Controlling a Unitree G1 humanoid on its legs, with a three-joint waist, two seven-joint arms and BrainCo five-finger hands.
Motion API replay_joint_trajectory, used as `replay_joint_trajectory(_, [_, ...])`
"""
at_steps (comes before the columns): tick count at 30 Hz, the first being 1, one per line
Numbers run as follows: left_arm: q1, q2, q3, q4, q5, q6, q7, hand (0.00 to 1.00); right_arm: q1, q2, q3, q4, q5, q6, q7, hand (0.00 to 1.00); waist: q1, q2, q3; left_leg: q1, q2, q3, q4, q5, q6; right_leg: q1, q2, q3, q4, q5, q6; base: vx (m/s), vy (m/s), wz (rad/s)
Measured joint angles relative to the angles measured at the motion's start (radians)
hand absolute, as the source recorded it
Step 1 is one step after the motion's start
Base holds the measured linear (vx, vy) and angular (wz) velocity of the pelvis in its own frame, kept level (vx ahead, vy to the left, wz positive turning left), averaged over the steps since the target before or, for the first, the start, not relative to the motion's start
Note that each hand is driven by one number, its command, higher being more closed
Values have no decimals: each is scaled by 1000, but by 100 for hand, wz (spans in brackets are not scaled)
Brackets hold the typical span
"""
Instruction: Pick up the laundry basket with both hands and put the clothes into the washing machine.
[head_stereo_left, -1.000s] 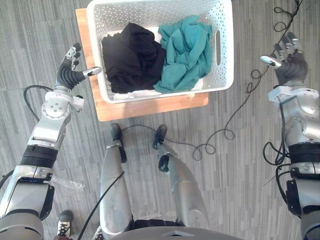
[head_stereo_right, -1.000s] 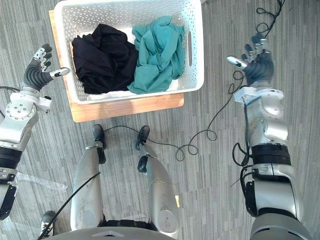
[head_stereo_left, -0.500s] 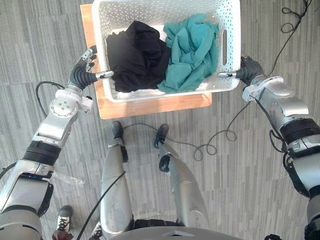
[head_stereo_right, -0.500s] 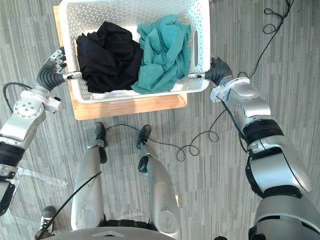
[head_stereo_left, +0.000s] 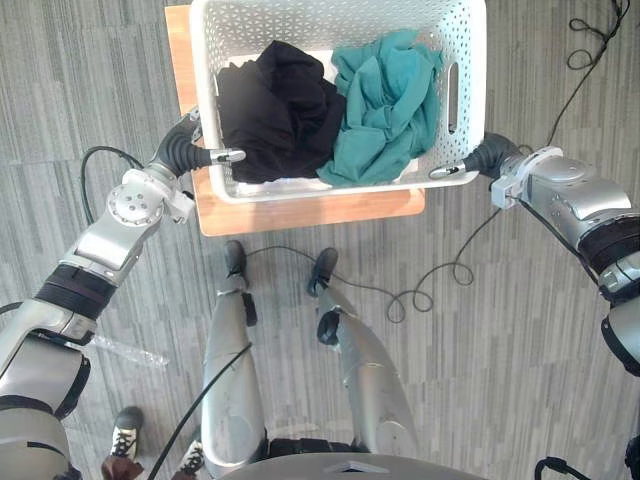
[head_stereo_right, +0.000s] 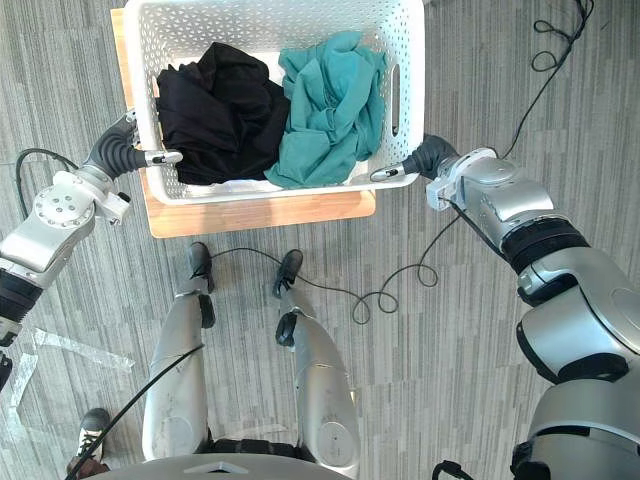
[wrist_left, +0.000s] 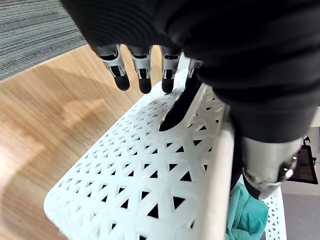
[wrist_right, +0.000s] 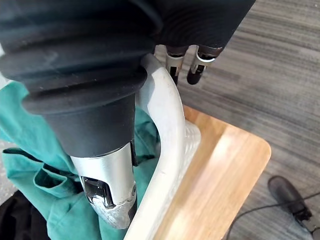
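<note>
My gripper will carry the laundry basket, and the black and teal clothes (head_stereo_left: 336, 112) will stay heaped side by side, as they lie slumped below the laundry basket's rim (head_stereo_left: 340, 189).
A white perforated laundry basket (head_stereo_left: 470, 60) stands on a small wooden table. It holds black clothes (head_stereo_left: 275, 105) on the left and teal clothes (head_stereo_left: 385, 95) on the right. My left hand (head_stereo_left: 185, 152) straddles the basket's left rim near the front corner. Its straight fingers (wrist_left: 145, 70) run down the outer wall (wrist_left: 150, 170) and its thumb (wrist_left: 265, 170) is inside. My right hand (head_stereo_left: 480, 160) straddles the right rim (wrist_right: 167, 115) at the front corner, thumb (wrist_right: 107, 190) inside over the teal cloth, fingers (wrist_right: 195, 70) outside. Both hands are open.
Grey carpet lies around the table. A clear plastic sheet (head_stereo_left: 130, 352) lies on the floor at the lower left, and a person's shoe (head_stereo_left: 125, 460) shows near it.
Both hands have swung inward from wide apart to the basket's two sides. In the last half second the left slid further in and the right slid toward the front corner, and each thumb sits over the rim.
</note>
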Motion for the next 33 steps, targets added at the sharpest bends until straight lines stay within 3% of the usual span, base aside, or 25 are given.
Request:
replay_joint_trajectory(5, [-16, 17, -39, 6, -16, -4, 2, 0, 2, 0, 7, -1, 35, -5, -15, 0, 0, 0, 0, -1, 0, 2, -12, 7, 0, -2, 1, 1, -6, 5, -5, 0, 0, 0])
replay_joint_trajectory(6, [-25, 25, -50, 8, -17, -4, 2, 0, 2, 0, 7, -2, 55, -6, -27, 100, 1, 0, 0, -2, 0, 2, -13, 9, 0, -3, 1, 1, -7, 7, -6, 0, 0, 0])
replay_joint_trajectory(7, [-32, 30, -61, 10, -17, -4, 2, 100, 2, 0, 7, -2, 63, -8, -31, 100, 1, 0, 0, -2, 0, 2, -13, 10, 0, -4, 2, 2, -9, 10, -4, 0, 0, 0])
replay_joint_trajectory(16, [-64, 71, -97, 18, 18, -3, 4, 100, 55, 15, -77, -22, 70, -28, -94, 100, 4, 0, 0, -4, 0, 5, -12, 14, 2, -5, 2, 4, -13, 17, -2, 0, 0, 0])
replay_joint_trajectory(25, [-82, 88, -97, 44, 315, 32, -28, 100, 195, 72, -225, -122, 51, -33, -149, 100, 3, 1, 0, 42, 1, 37, -19, 15, 2, 26, 3, 27, -24, 21, -8, 24, 0, -4])
replay_joint_trajectory(29, [-77, 70, -86, 79, 372, 57, -45, 100, 254, 98, -238, -164, 50, -30, -166, 100, 4, 1, 0, 83, 1, 57, -39, 15, 1, 54, 3, 43, -31, 20, -7, 42, -6, -7])
replay_joint_trajectory(33, [-8, 20, 11, 84, 387, 81, -39, 100, 354, 163, -308, -208, 49, -22, -182, 100, 4, 1, 0, 139, -1, 74, -51, 16, 0, 93, 3, 55, -29, 19, -7, 51, -5, -5])
